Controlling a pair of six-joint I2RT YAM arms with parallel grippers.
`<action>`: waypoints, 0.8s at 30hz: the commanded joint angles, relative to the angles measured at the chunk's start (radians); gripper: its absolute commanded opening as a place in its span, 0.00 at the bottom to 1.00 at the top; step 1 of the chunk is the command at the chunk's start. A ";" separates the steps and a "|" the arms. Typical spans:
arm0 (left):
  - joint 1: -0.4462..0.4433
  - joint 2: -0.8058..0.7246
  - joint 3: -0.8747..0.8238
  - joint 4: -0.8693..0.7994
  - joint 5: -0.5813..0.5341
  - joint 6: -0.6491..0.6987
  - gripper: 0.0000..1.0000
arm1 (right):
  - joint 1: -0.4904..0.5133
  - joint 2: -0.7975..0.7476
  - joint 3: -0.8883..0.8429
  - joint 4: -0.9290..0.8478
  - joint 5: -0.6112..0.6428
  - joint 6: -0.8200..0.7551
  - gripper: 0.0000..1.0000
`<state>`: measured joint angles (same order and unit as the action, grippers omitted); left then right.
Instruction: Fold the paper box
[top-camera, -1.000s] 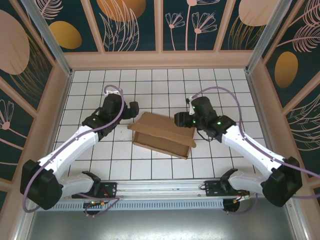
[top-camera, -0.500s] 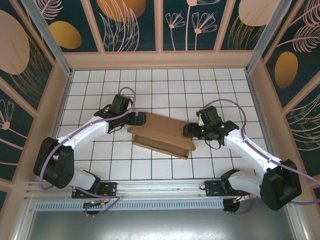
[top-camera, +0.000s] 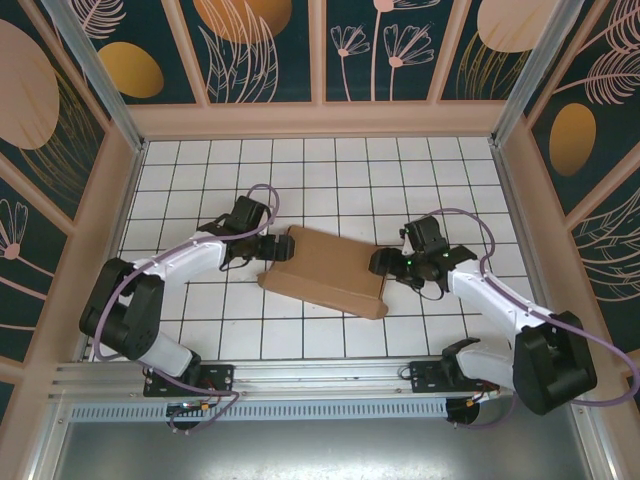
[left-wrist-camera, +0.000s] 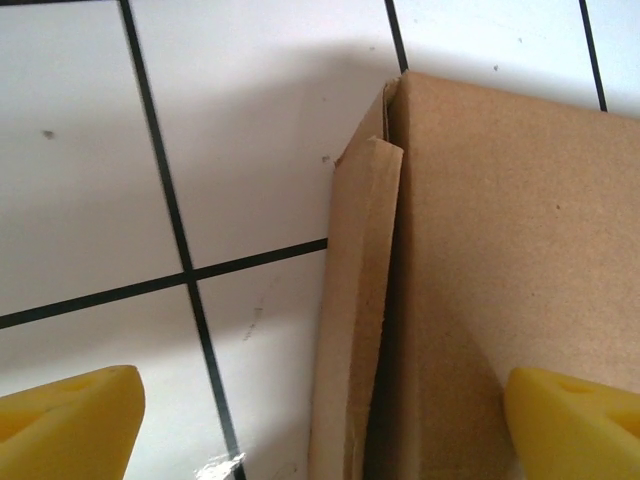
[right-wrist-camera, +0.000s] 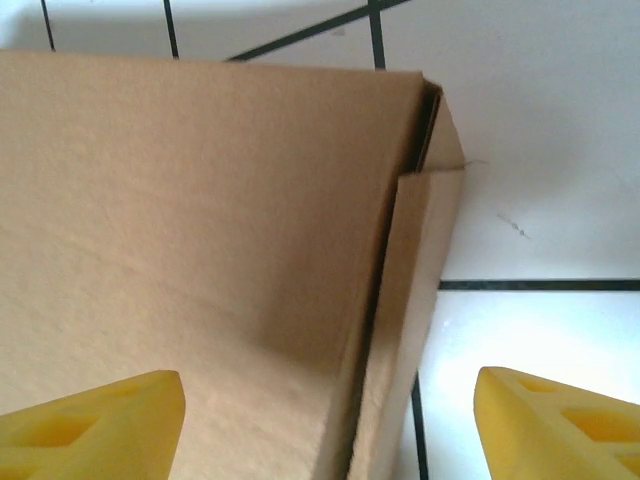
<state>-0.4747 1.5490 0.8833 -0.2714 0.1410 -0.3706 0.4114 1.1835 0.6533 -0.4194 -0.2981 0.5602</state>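
My grippers are to turn the paper box straight by its sides (left-wrist-camera: 350, 320) first, because the paper box's near edge (top-camera: 325, 298) slants across the tile lines. My right gripper will work on that edge after that.
The paper box (top-camera: 330, 268) lies as a flat brown closed box in the middle of the tiled table. My left gripper (top-camera: 280, 246) stands open at its left end, one yellow fingertip (left-wrist-camera: 70, 415) over the tile and the other over the lid, straddling the box's left side wall (left-wrist-camera: 355, 320). At the right end my right gripper (top-camera: 381, 264) is open too, its yellow fingertips (right-wrist-camera: 95, 425) straddling the right side wall (right-wrist-camera: 405, 330). The lid (right-wrist-camera: 200, 200) lies down between the two side walls with a thin dark gap along each.
The white tiled table (top-camera: 330, 185) with black grid lines is walled by wooden rails (top-camera: 320, 120) at the back and both sides. The arm bases sit on the metal rail (top-camera: 320, 385) at the near edge.
The box lid, raised a second ago, has come down flat. Both grippers have lowered and moved in towards the box's two ends.
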 joint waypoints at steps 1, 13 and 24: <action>0.001 0.032 -0.015 0.040 0.062 -0.029 0.85 | -0.017 0.052 0.003 0.104 -0.096 0.032 0.73; 0.063 0.095 -0.029 0.166 0.125 -0.114 0.66 | -0.066 0.374 0.204 0.157 -0.064 -0.081 0.59; 0.074 0.070 -0.068 0.232 0.133 -0.222 0.68 | -0.068 0.505 0.358 0.097 0.019 -0.218 0.69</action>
<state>-0.3923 1.6398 0.8429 -0.0330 0.2569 -0.5640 0.3401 1.6863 0.9932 -0.2882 -0.3126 0.3962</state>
